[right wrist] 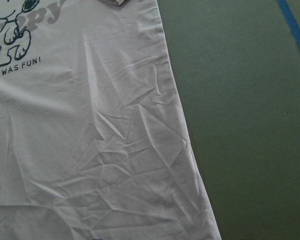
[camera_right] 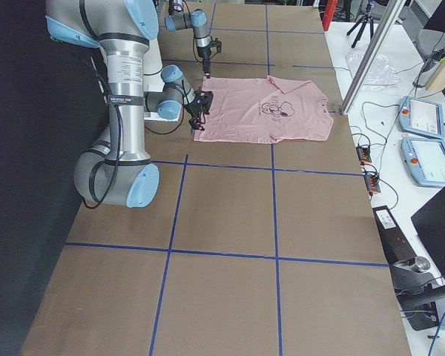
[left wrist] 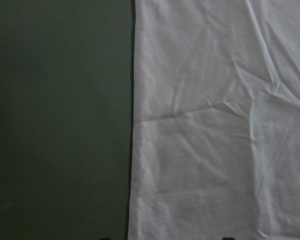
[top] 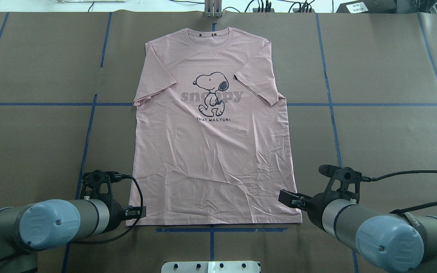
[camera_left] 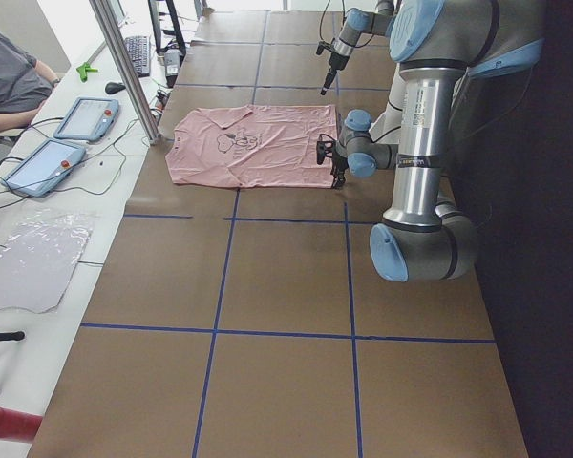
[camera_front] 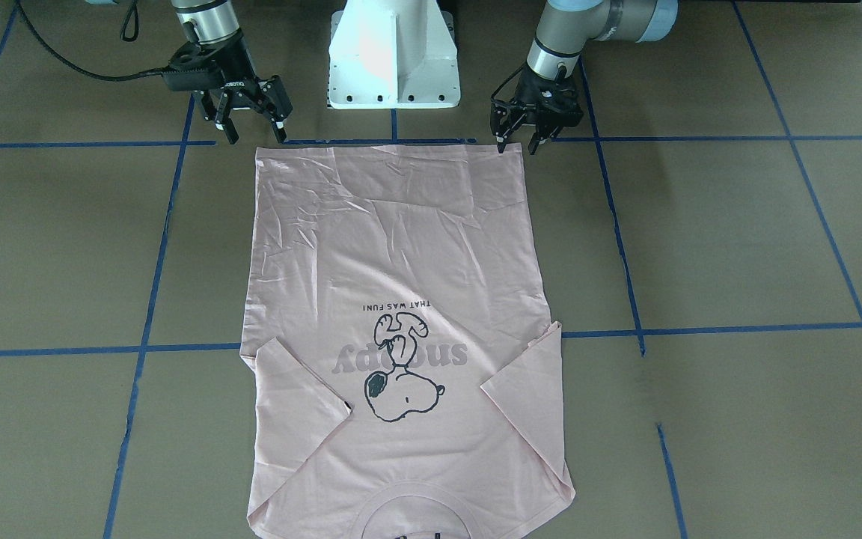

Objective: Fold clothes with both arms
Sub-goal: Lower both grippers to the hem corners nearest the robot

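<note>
The hem's middle [camera_front: 389,147] will hang down when I lift both corners, because soft creases [camera_front: 370,198] run through the thin cloth by the wide hem.
The pale pink T-shirt [camera_front: 401,247] lies flat on the brown table with the dog print up and both sleeves angled in over the body; it also shows in the overhead view [top: 214,151]. Its hem faces the robot. My left gripper [camera_front: 518,144] is open, fingertips at the hem's corner on my left side [top: 137,216]. My right gripper [camera_front: 255,136] is open, just beyond the hem's other corner [top: 292,199]. The left wrist view shows the shirt's side edge [left wrist: 215,125]. The right wrist view shows wrinkled cloth and part of the print [right wrist: 90,125]. Neither gripper holds anything.
The white pedestal base [camera_front: 393,60] stands between the arms behind the hem. Blue tape lines [camera_front: 700,329] cross the brown table. A metal post [top: 212,7] stands beyond the collar. A desk with tablets [camera_left: 81,119] and a seated person [camera_left: 10,81] lie past the far edge.
</note>
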Tool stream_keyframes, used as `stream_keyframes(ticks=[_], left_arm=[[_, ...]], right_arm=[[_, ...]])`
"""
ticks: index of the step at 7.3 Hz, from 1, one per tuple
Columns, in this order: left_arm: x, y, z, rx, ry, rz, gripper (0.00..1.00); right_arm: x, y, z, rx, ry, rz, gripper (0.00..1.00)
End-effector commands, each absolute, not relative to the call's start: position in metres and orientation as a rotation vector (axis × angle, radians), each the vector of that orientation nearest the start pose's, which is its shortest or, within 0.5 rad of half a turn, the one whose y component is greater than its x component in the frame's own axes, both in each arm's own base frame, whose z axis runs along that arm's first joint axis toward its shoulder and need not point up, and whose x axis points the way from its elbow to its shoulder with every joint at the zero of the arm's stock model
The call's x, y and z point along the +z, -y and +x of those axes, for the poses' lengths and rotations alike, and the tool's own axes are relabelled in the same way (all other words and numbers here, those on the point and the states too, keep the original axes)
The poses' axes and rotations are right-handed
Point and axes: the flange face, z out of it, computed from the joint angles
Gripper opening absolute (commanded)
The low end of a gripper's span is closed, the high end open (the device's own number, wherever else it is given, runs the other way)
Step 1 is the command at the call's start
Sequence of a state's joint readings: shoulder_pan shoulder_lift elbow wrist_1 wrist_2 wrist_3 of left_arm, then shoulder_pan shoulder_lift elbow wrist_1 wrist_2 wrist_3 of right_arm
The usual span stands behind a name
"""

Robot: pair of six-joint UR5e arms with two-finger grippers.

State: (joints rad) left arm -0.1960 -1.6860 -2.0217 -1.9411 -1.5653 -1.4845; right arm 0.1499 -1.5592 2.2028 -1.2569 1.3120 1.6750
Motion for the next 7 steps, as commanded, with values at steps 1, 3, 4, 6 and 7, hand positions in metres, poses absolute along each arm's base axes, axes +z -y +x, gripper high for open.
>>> stream_keyframes(ticks=[1, 3, 4, 6, 7], left_arm=[[0.358, 0.229, 0.487, -0.101, -0.915, 0.131, 0.59], [0.358, 0.223, 0.491, -0.088, -0.914, 0.124, 0.55], [0.357, 0.221, 0.492, -0.083, -0.916, 0.122, 0.55], [0.357, 0.219, 0.494, -0.079, -0.916, 0.12, 0.44], [0.357, 0.219, 0.494, -0.08, -0.916, 0.119, 0.26]], right_arm=[[0.326, 0.225, -0.427, 0.358, 0.951, 0.264, 0.94], [0.327, 0.224, -0.427, 0.357, 0.949, 0.265, 0.94], [0.328, 0.224, -0.427, 0.357, 0.948, 0.265, 0.94], [0.327, 0.224, -0.428, 0.357, 0.95, 0.264, 0.94], [0.327, 0.223, -0.428, 0.356, 0.95, 0.263, 0.94]])
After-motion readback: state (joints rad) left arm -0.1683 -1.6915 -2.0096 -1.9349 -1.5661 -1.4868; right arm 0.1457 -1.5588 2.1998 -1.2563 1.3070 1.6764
